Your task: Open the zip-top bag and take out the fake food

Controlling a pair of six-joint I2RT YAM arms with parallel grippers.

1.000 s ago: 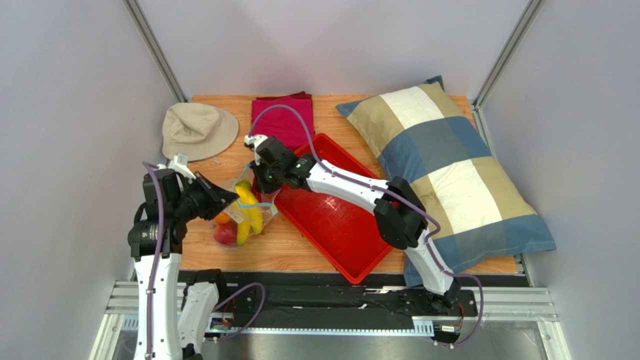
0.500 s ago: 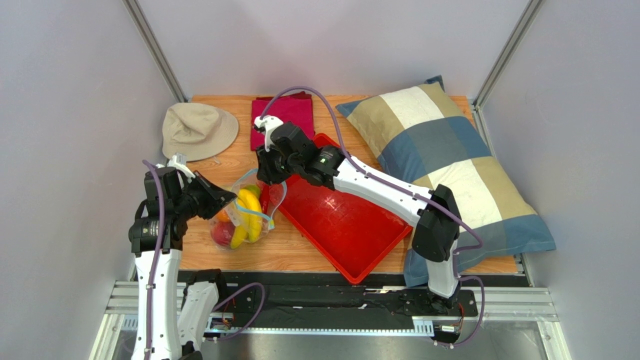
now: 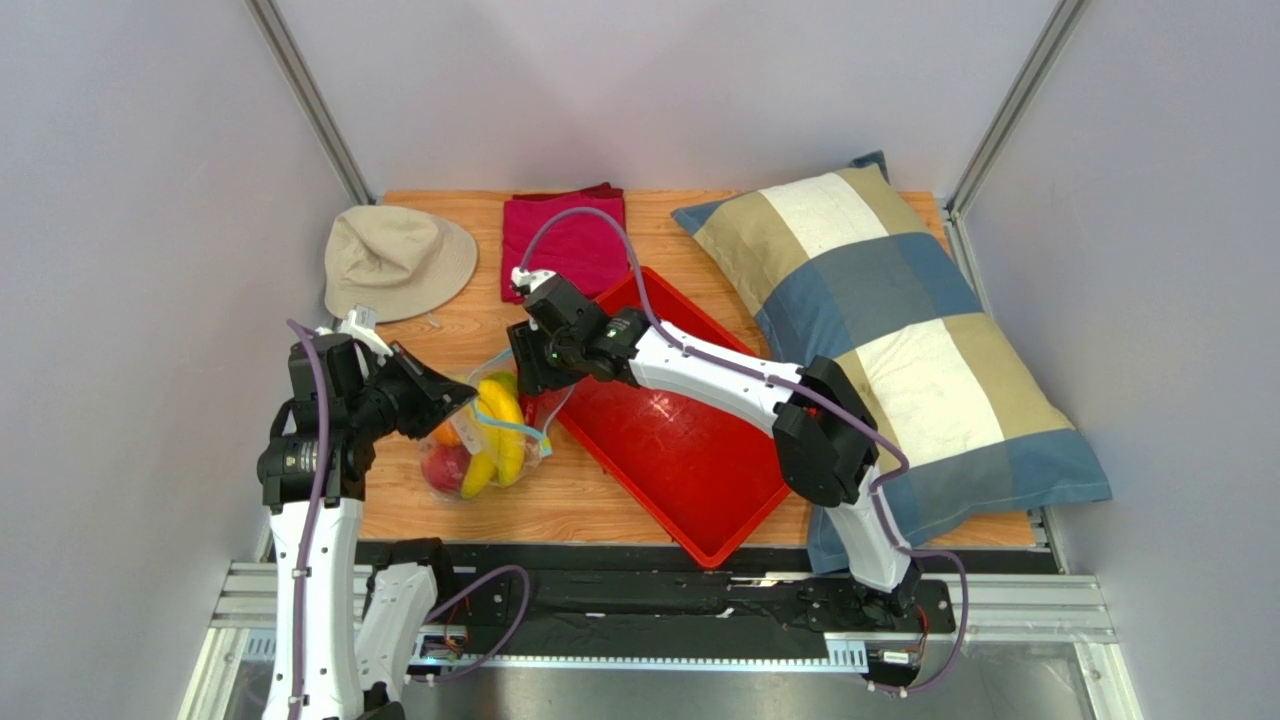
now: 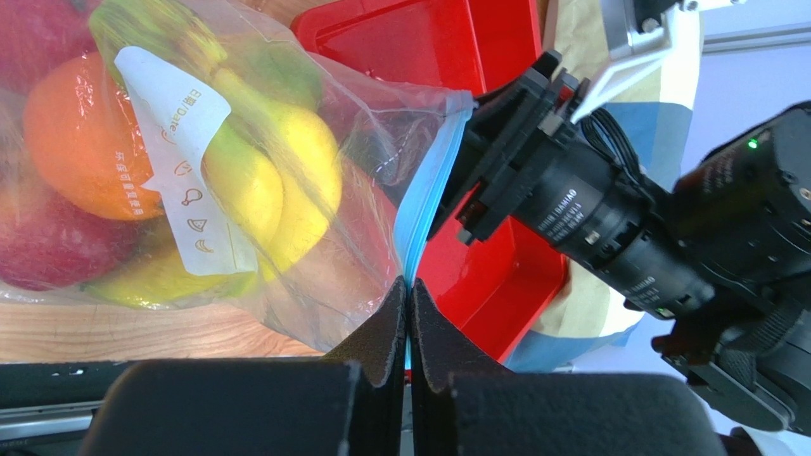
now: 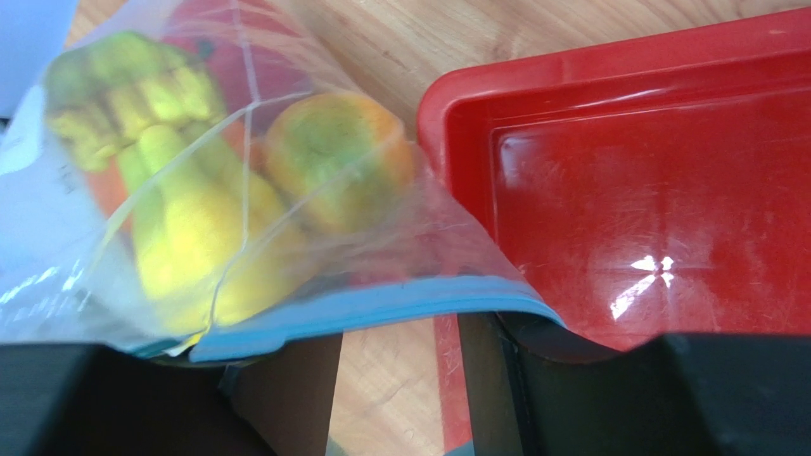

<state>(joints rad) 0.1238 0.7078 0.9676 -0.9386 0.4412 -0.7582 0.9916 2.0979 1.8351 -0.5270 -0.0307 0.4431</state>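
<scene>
I should now move my right gripper's open fingers, which are already inside the bag's opening (image 3: 549,414), until they are around the red fake food, and then close them.
The clear zip-top bag (image 3: 489,428) lies on the wooden table left of the red tray (image 3: 676,450). It holds fake food: a yellow banana bunch (image 4: 286,190), an orange (image 4: 76,133), a red apple (image 4: 48,247) and a green-orange mango (image 5: 333,161). My left gripper (image 4: 408,285) is shut on the bag's blue zip strip (image 4: 428,190) at its near end. My right gripper (image 5: 400,342) is open at the strip's far end. The strip (image 5: 381,309) lies across its fingertips, and bare wood shows between the fingers.
The red tray's corner (image 5: 619,190) is right beside the bag's mouth. A beige hat (image 3: 391,258) and a folded magenta cloth (image 3: 564,233) lie at the back. A large checked pillow (image 3: 902,330) fills the right side.
My right gripper rose and moved back, then came down again to the bag's mouth. The bag shifted slightly. My left gripper has kept its hold in the same place.
</scene>
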